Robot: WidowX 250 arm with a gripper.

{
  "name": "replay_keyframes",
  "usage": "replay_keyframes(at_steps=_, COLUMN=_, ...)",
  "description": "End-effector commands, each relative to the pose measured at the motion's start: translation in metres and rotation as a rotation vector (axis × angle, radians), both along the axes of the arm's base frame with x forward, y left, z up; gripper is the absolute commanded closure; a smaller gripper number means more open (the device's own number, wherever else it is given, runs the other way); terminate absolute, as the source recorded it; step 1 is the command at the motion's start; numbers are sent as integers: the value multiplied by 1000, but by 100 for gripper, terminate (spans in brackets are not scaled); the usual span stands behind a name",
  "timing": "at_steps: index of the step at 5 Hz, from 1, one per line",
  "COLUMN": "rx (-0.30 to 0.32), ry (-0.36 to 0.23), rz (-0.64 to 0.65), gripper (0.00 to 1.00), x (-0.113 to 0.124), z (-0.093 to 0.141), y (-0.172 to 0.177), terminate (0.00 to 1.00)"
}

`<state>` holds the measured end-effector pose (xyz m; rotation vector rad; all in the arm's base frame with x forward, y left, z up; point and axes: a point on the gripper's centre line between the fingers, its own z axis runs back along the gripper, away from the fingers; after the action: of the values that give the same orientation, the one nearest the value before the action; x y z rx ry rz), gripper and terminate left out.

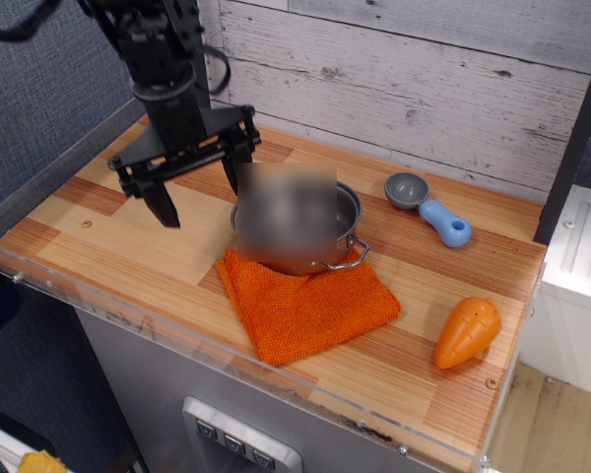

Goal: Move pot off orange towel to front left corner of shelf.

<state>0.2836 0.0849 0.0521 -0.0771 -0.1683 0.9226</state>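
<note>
I expect the orange towel to stay behind when I lift the pot away, because the pot sits only on the orange towel's back part (pixel 294 277).
The shiny steel pot (pixel 325 251) stands on the back part of the orange towel (pixel 305 304), near the middle of the wooden shelf (pixel 128 241); a blurred patch covers most of it, leaving its right rim and one wire handle visible. My black gripper (pixel 197 192) hangs open just left of the pot, its fingers spread wide and pointing down. Its right finger is close to the pot's left rim; whether it touches is hidden by the blur. The gripper holds nothing.
A grey scoop with a blue handle (pixel 428 207) lies at the back right. An orange carrot toy (pixel 468 332) lies at the front right. A clear acrylic rim (pixel 177 330) runs along the shelf's front and right edges. A plank wall stands behind.
</note>
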Motion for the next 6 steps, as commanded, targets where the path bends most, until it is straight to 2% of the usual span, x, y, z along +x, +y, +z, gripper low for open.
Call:
replay_keyframes(at_steps=1, rx=-6, ry=-23, rz=-33, gripper=0, x=22, z=-12, y=-7, terminate=0)
replay_keyframes(at_steps=2, rx=1, ry=-23, rz=-55, gripper=0, x=28, z=-15, y=-17, terminate=0)
replay_keyframes(at_steps=3, rx=4, ry=-29, rz=-64, gripper=100, x=29, z=-19, y=-23, terminate=0)
replay_keyframes(at_steps=6, rx=38, ry=-35, rz=-47, gripper=100, x=21, z=-19, y=-28, terminate=0)
